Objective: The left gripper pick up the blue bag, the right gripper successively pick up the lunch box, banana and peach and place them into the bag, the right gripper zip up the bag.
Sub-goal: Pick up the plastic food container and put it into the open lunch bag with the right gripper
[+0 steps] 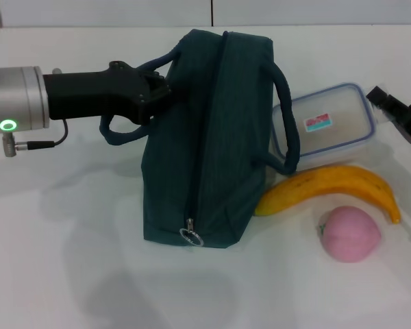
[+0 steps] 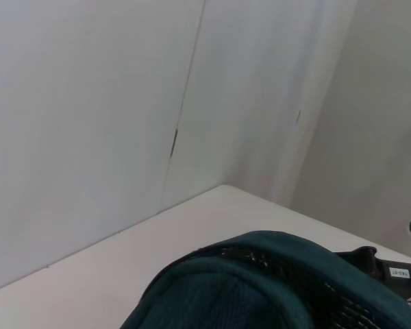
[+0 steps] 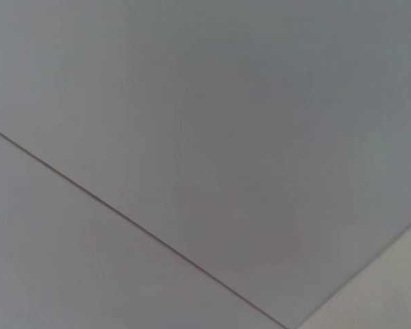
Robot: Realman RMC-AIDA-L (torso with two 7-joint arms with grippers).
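The bag's opening point(image 1: 207, 116) is closed along the zip. Next, my left gripper lifts and moves the bag's held side point(image 1: 181, 86) to open it before the lunch box comes.
The blue bag point(image 1: 209, 137), dark teal, stands on the white table point(image 1: 68, 260) in the head view, with its zip running along the top to a ring pull point(image 1: 190, 236) at the near end. My left gripper point(image 1: 156, 91) is at the bag's left side, shut on the cloth there, inside the loop of its left handle point(image 1: 120, 133). The bag's top also shows in the left wrist view point(image 2: 260, 291). The lunch box point(image 1: 329, 127), clear with a blue rim, lies right of the bag. The banana point(image 1: 335, 186) and the pink peach point(image 1: 349, 233) lie in front of it. My right gripper point(image 1: 401, 113) is at the right edge, beyond the lunch box.
The bag's right handle point(image 1: 286, 113) hangs over the lunch box's left end. A grey wall point(image 3: 192, 137) with a seam fills the right wrist view. A cable point(image 1: 34, 144) hangs under the left arm.
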